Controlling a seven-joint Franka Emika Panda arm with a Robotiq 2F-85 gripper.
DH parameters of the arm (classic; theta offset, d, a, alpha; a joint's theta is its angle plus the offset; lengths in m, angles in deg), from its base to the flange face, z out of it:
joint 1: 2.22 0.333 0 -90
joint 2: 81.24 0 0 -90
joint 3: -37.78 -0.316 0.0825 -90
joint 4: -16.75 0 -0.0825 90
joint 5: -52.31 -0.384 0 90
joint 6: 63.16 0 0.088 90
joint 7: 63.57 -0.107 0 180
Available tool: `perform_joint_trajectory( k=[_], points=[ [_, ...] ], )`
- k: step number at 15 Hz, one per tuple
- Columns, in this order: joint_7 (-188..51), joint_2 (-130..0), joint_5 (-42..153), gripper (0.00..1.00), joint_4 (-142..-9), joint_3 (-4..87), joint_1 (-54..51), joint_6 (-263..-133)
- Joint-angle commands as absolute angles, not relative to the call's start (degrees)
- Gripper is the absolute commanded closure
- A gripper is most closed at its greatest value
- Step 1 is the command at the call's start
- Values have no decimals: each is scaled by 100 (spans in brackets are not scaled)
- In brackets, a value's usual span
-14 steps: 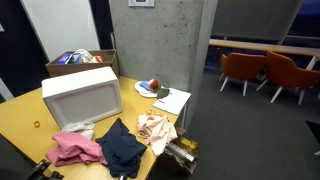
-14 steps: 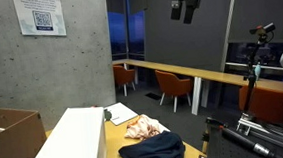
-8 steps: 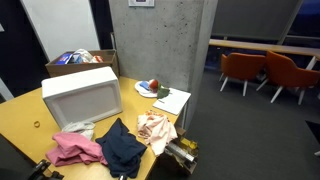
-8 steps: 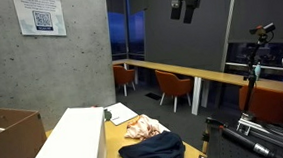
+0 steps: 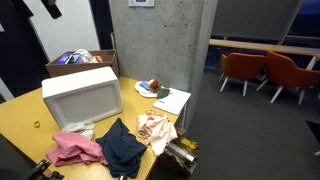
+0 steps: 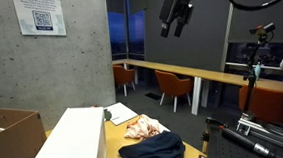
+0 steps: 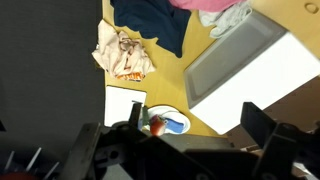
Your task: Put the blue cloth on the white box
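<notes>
The crumpled blue cloth is lying uncovered and my fingers are wide open, so my gripper should keep going down to the cloth's folds and close there.
The dark blue cloth lies crumpled on the wooden table in front of the white box. It also shows in an exterior view and at the top of the wrist view. The white box shows in both other views too. My gripper hangs high in the air above the table, far from the cloth, and its edge shows at the top left of an exterior view. In the wrist view the gripper is open and empty, with its fingers wide apart.
A pink cloth lies left of the blue one and a peach patterned cloth right of it. A plate with an apple and a white sheet lie behind. A cardboard box stands behind the white box. A concrete pillar rises beside the table.
The arm has swung: the gripper has moved down and sideways in one exterior view and now enters the top left of the other. The cloths and box have not moved.
</notes>
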State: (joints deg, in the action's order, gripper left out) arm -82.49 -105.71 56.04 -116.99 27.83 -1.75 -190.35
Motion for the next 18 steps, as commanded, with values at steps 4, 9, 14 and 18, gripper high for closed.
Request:
perform_joint_trajectory(
  k=[4,9,14,18],
  points=[
    [-7992,-9727,5099,0,-12712,3215,-138,-20251],
    [-7949,-9097,5006,0,-13656,3418,-279,-21184],
    [-8141,-7641,5400,0,-13943,3718,-558,-22882],
    [-8628,-6100,6243,0,-13323,4617,-138,-23867]
  ],
)
